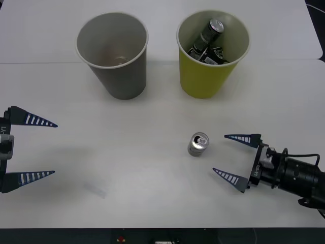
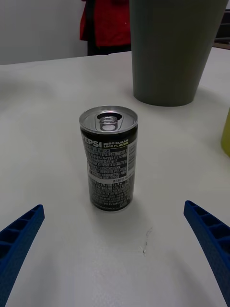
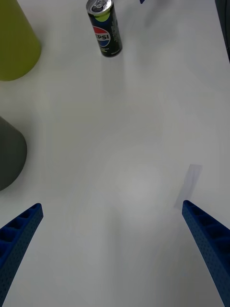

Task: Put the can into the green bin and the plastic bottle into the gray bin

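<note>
Dark cans (image 1: 207, 42) are lying in a jumble in the green bin, so the small can (image 1: 198, 144) will tip over onto its side on top of them when the robot drops it in.
A small can (image 1: 198, 144) with a shiny silver top and pull-tab stands upright on the white table, in front of the green bin (image 1: 210, 76). Its dark Pepsi label (image 2: 108, 158) faces the right wrist camera. My right gripper (image 1: 219, 153) is open just to the can's right, fingers (image 2: 21, 230) level with its base and apart from it. The gray bin (image 1: 124, 76) stands to the left of the green one. My left gripper (image 1: 56, 149) hangs open at the table's left edge, far from the can (image 3: 105, 29). The plastic bottle is out of view.
Several dark cans (image 1: 209, 40) lie inside the green bin. A faint pale patch (image 1: 96, 189) marks the table near the left gripper. Bare table (image 1: 152, 173) stretches between the two grippers and in front of the bins.
</note>
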Motion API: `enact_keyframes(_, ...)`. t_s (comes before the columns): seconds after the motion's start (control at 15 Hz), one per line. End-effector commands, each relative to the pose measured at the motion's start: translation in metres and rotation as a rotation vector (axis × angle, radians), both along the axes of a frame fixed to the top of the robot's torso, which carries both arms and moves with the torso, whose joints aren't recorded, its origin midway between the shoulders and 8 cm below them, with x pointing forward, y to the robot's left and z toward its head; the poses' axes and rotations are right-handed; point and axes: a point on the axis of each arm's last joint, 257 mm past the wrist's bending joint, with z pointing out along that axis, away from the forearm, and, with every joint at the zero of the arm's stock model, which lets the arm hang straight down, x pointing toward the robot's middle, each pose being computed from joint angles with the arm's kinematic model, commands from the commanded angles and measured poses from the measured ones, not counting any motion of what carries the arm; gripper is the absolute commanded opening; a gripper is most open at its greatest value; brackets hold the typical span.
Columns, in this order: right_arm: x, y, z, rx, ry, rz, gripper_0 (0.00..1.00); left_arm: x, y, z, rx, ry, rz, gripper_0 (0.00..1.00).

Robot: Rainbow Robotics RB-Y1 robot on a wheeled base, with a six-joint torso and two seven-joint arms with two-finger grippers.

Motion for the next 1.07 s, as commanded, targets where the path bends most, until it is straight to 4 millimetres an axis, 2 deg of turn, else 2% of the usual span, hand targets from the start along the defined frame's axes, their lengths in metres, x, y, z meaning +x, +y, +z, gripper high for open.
enact_keyframes(0.07, 0.007, 0.017, 0.000, 0.013, -0.004, 0.000, 1.00, 0.000, 0.000, 0.000, 0.000, 0.000, 0.000, 1.00)
enact_keyframes(0.6, 0.018, 0.061, 0.003, 0.064, -0.013, -0.002, 1.00, 0.000, 0.000, 0.000, 0.000, 0.000, 0.000, 1.00)
enact_keyframes(1.07, 0.027, 0.079, 0.006, 0.088, -0.017, -0.025, 1.00, 0.000, 0.000, 0.000, 0.000, 0.000, 0.000, 1.00)
